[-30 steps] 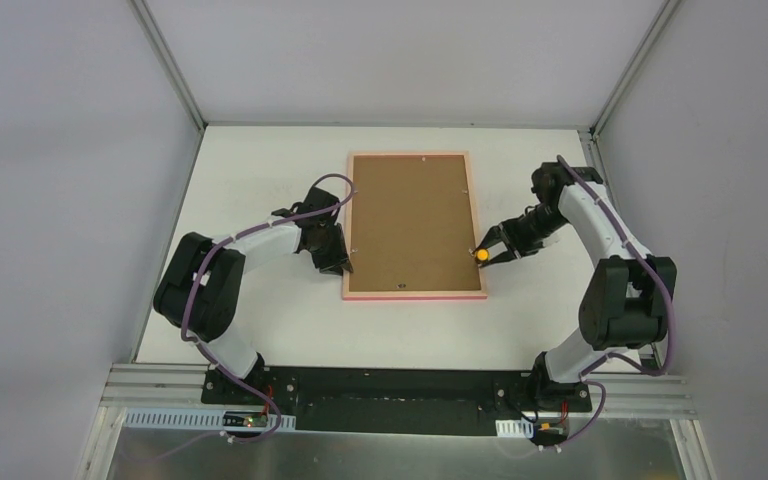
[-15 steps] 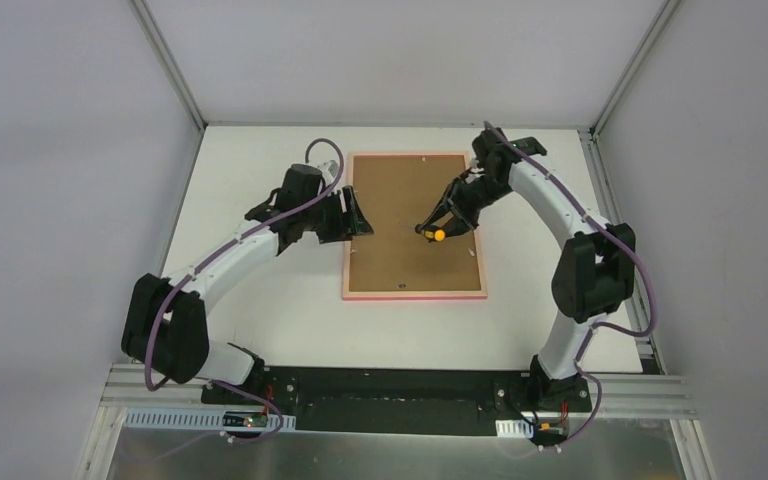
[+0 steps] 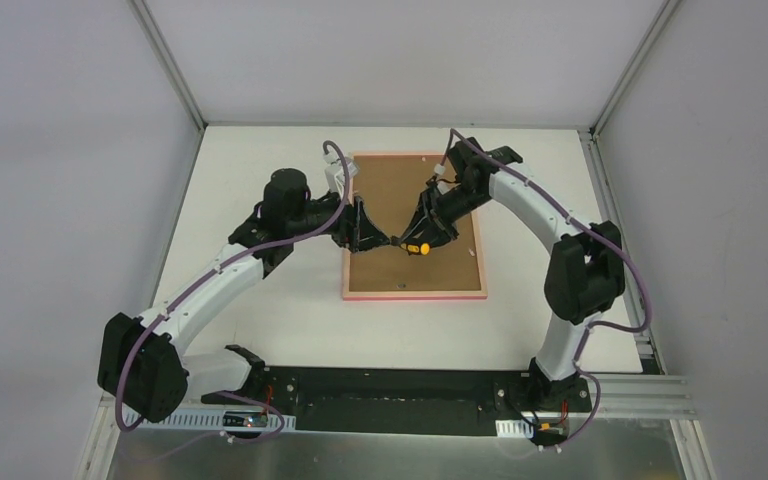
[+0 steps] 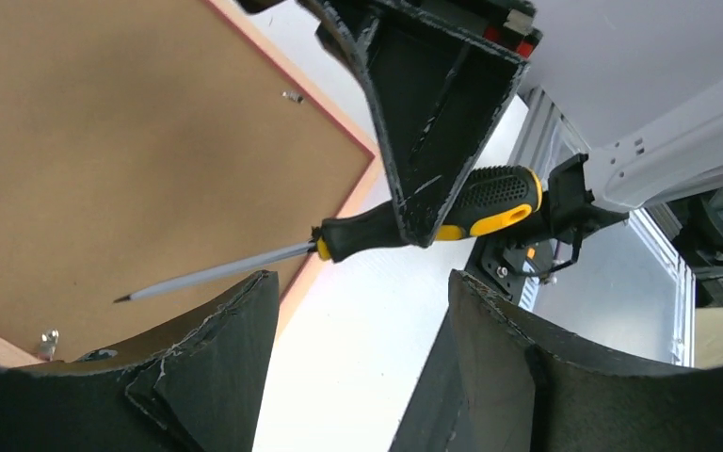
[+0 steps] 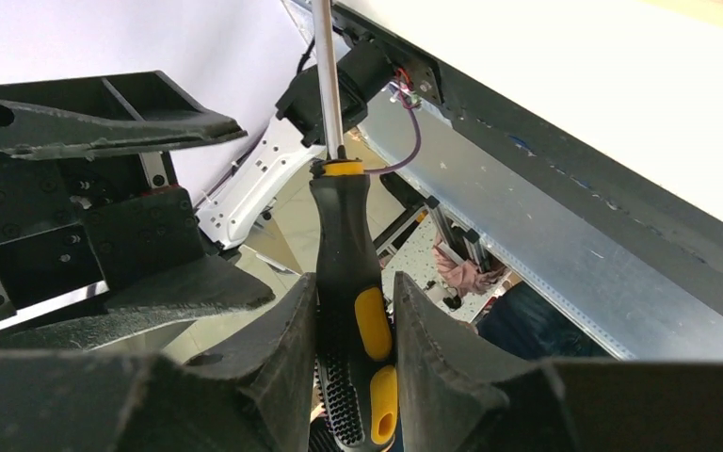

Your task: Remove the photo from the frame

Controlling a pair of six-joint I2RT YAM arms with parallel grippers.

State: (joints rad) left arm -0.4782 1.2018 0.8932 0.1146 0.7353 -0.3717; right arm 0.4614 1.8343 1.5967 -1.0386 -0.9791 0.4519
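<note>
The screwdriver's handle (image 5: 345,231) is lying crosswise in my right gripper. My left gripper should hold the screwdriver's metal rod (image 4: 221,270) steady while my right gripper takes the screwdriver's handle straighter.
The pink frame (image 3: 415,295) lies flat in the middle of the table with its brown back board (image 3: 412,272) facing up. Small metal tabs (image 4: 292,96) hold the board at its edges. The photo's picture side is hidden under the board. My right gripper (image 3: 420,235) hovers over the board's middle, shut on a black and yellow screwdriver (image 3: 423,247). The right wrist view shows the pads clamping its handle (image 5: 353,292). My left gripper (image 3: 372,232) is open and empty, facing the right one just beside the screwdriver's handle. In the left wrist view the left gripper (image 4: 360,282) frames the screwdriver (image 4: 414,221).
The white table (image 3: 260,300) surrounds the frame. A black base plate and an aluminium rail (image 3: 400,385) run along the near edge. Grey enclosure walls (image 3: 60,150) stand on the left, the right and behind. The two grippers nearly touch above the board.
Both arms have swung from the frame's side edges to above the board's middle. The right one carried the screwdriver left. The left gripper now faces it closely. The frame has not moved.
</note>
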